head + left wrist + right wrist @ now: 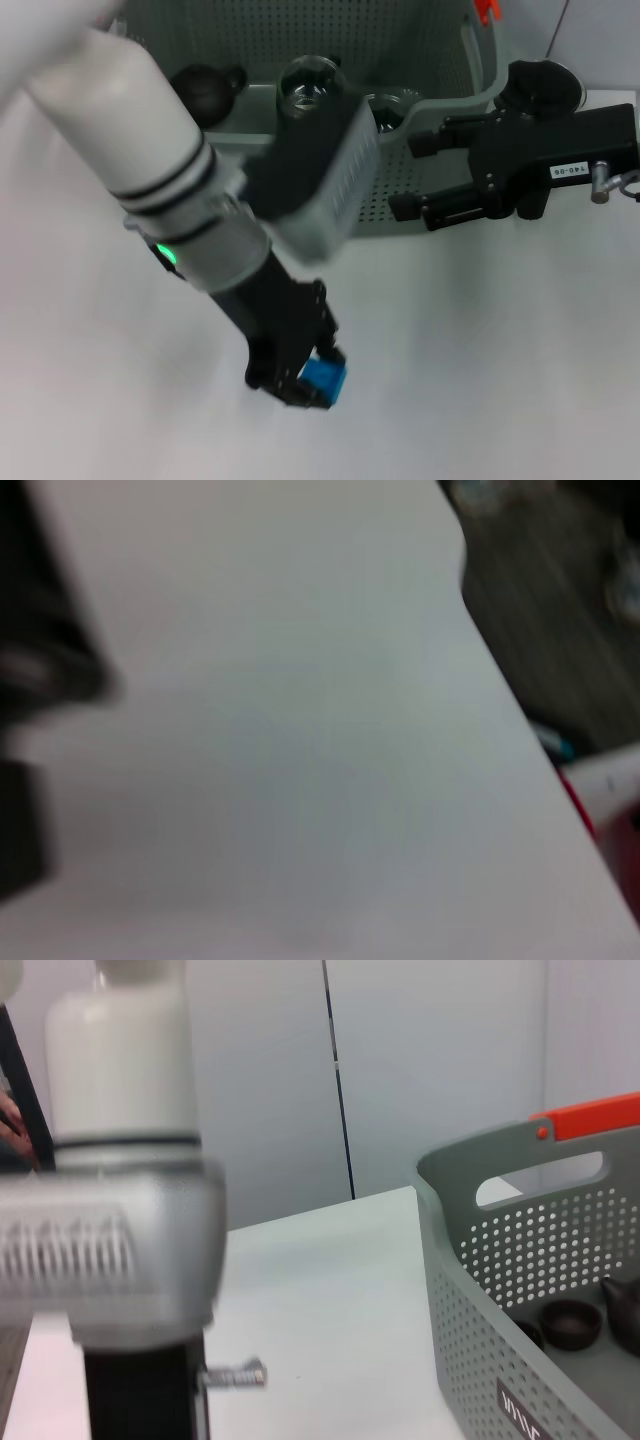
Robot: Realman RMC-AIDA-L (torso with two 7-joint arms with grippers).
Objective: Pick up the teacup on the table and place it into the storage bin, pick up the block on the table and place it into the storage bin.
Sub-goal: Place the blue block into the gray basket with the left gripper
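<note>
The robot's left gripper has the blue block [325,379] between its fingers and the gap [257,110] beside the black teapot is free, so it should keep moving toward that gap and let go there.
A blue block [326,381] sits at the tip of my left gripper [312,378], which is shut on it low over the white table, in front of the storage bin [430,205]. The grey-green perforated bin spans the back and also appears in the right wrist view as storage bin [520,1290] with an orange handle clip [590,1117]. A small dark teacup [386,107] rests inside the bin, seen again as teacup [570,1322]. My right gripper [411,176] hovers open and empty by the bin's front right wall.
A black teapot [206,86] and a clear glass vessel [312,80] also lie in the bin. The table edge [520,720] runs diagonally in the left wrist view, with dark floor beyond. My left arm [125,1210] fills the near side of the right wrist view.
</note>
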